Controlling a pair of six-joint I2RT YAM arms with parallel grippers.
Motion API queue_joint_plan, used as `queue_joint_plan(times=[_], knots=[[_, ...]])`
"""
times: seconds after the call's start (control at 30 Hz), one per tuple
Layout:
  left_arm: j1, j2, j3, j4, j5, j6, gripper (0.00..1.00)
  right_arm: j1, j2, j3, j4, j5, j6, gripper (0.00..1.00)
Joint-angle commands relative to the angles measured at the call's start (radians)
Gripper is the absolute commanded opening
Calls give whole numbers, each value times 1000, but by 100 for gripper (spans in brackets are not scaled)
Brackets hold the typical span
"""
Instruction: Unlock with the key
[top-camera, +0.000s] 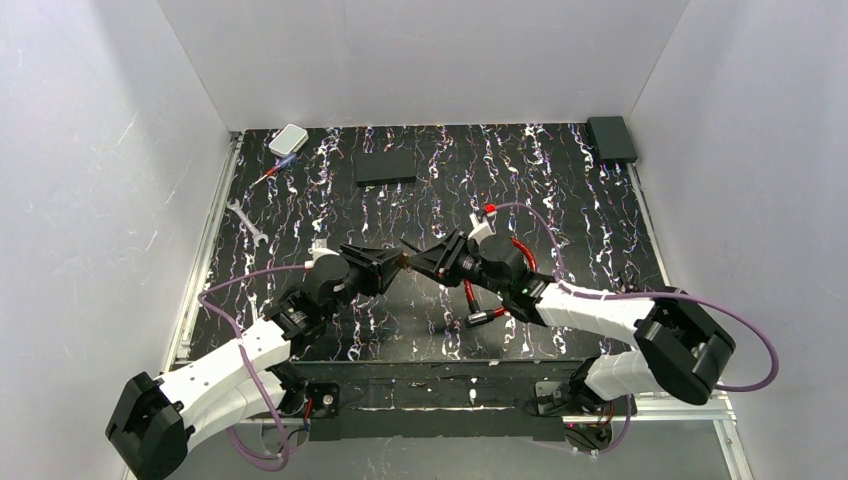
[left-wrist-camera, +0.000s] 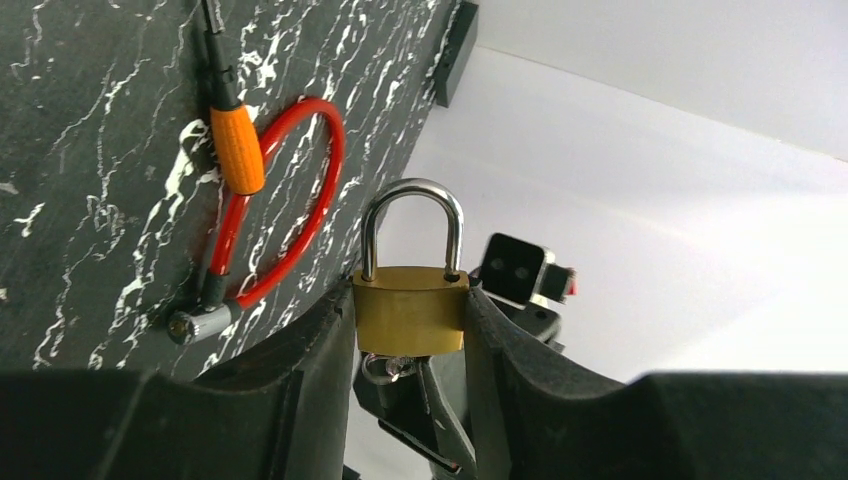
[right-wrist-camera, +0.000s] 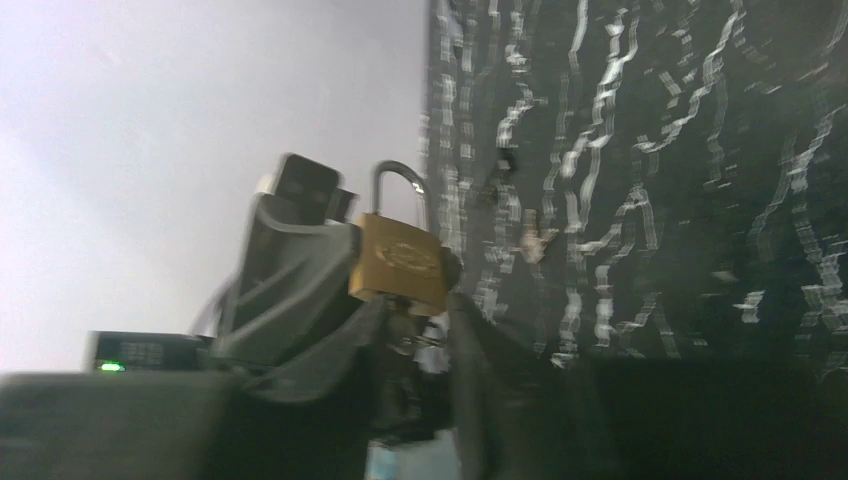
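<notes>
My left gripper is closed on the padlock's body. My right gripper should take hold of the body by the key's end before my left gripper opens the shackle.
My left gripper is shut on a small brass padlock and holds it above the table, its silver shackle closed. From the padlock's underside sticks a small silver key with a ring. My right gripper faces the padlock from the right. Its fingers stand apart on either side of the blurred key. In the top view both grippers meet over the table's middle. An orange-handled tool with a black rod lies on the table.
A red cable lock lies looped under the right arm. A silver wrench lies at the left, a white box at the back left, a flat black box at the back and another in the back right corner. White walls enclose the table.
</notes>
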Motion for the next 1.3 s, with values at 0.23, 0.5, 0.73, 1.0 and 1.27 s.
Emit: queue_joint_plan(times=[0.23, 0.5, 0.73, 1.0, 1.27], knots=[[-16, -45, -19, 138, 30, -29, 0, -6, -170, 252, -530, -53, -685, 74], [-16, -14, -6, 138, 37, -24, 0, 68, -168, 327, -620, -63, -876, 79], [-16, -6, 6, 138, 47, -16, 0, 116, -171, 343, -595, 94, -906, 75], [-16, -10, 7, 138, 49, -16, 0, 180, -159, 351, -534, 302, -949, 70], [-16, -1, 30, 137, 62, -20, 0, 190, -118, 347, -449, 353, -946, 66]])
